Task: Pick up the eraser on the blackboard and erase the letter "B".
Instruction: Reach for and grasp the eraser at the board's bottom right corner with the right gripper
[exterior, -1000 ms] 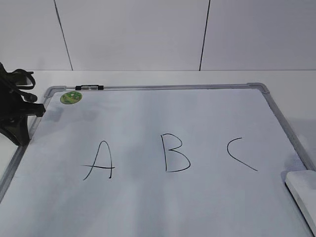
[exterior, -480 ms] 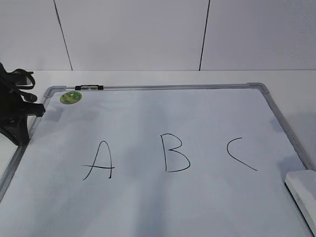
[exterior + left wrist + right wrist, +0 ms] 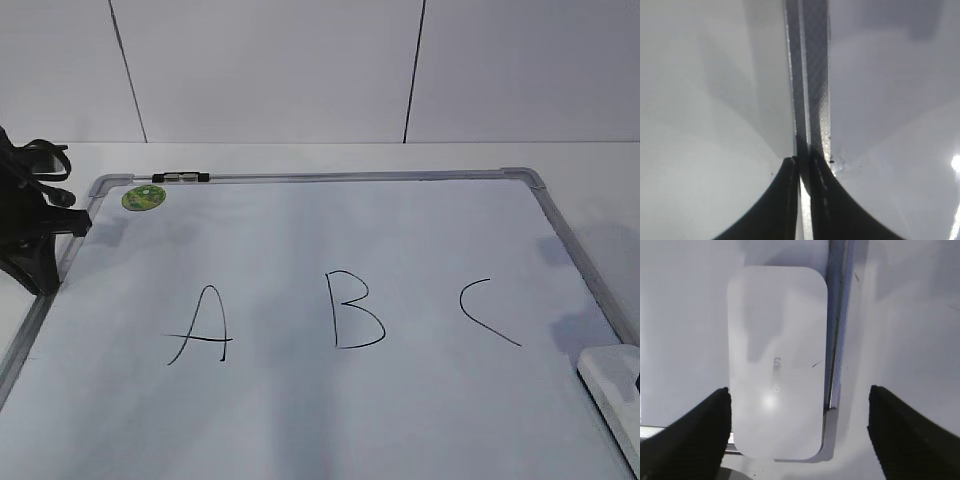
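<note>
The open fingers of my right gripper are on both sides of the eraser's narrow width (image 3: 777, 362). I go on down until they are on either side of its long sides (image 3: 824, 370) before I close them.
The blackboard (image 3: 420, 220) is a white board with a silver frame, lying flat. The letter "B" (image 3: 355, 310) is drawn in its middle, between an "A" (image 3: 200, 327) and a "C" (image 3: 485, 312). The eraser (image 3: 612, 395) is a white rounded block on the board's near right corner. In the right wrist view the eraser (image 3: 776, 365) lies beside the frame. My right gripper (image 3: 800, 392) is open above it, with one finger on each side, not touching. My left gripper (image 3: 30, 235) rests at the board's left edge. In the left wrist view it (image 3: 802, 160) is shut and empty over the frame strip.
A small black-and-silver marker (image 3: 180, 178) lies on the top frame near the round green sticker (image 3: 143, 197). A white panelled wall stands behind the table. The board's frame corner (image 3: 832, 440) sits right beside the eraser.
A shadow has spread over the board's right side near the eraser, and a dark tip now shows at the right edge of the exterior view. The left arm has not moved.
</note>
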